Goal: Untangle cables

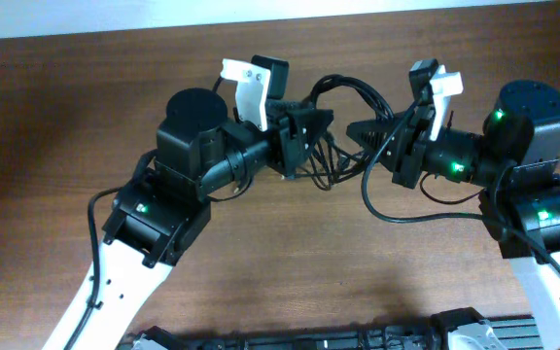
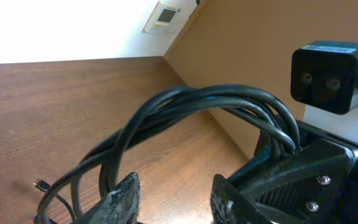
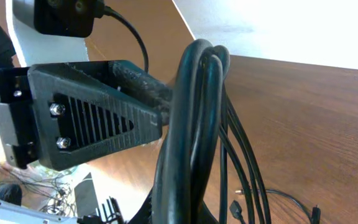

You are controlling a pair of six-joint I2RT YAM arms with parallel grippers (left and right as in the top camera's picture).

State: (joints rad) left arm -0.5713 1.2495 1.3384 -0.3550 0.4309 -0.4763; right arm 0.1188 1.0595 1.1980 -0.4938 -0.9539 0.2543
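Next, my left gripper opens wider and moves toward my right gripper to grab a strand of cable, as the hanging cables run outside my left gripper's fingers.
The cables are a bundle of black cords arching between the two grippers, with loose strands hanging to the table. My right gripper is shut on the cables, which rise thick from its jaws. In the left wrist view the cables curve over from the lower left to the right gripper's fingers. My left gripper has its jaws apart, bare wood showing between them and the strands passing outside its left finger. From above, my left gripper faces the right one closely. Small plug ends lie on the wood.
A black wire loop hangs from the right arm over the table. The brown wooden table ends at a white wall at the far side. Black equipment lines the near edge. A wall panel shows in the left wrist view.
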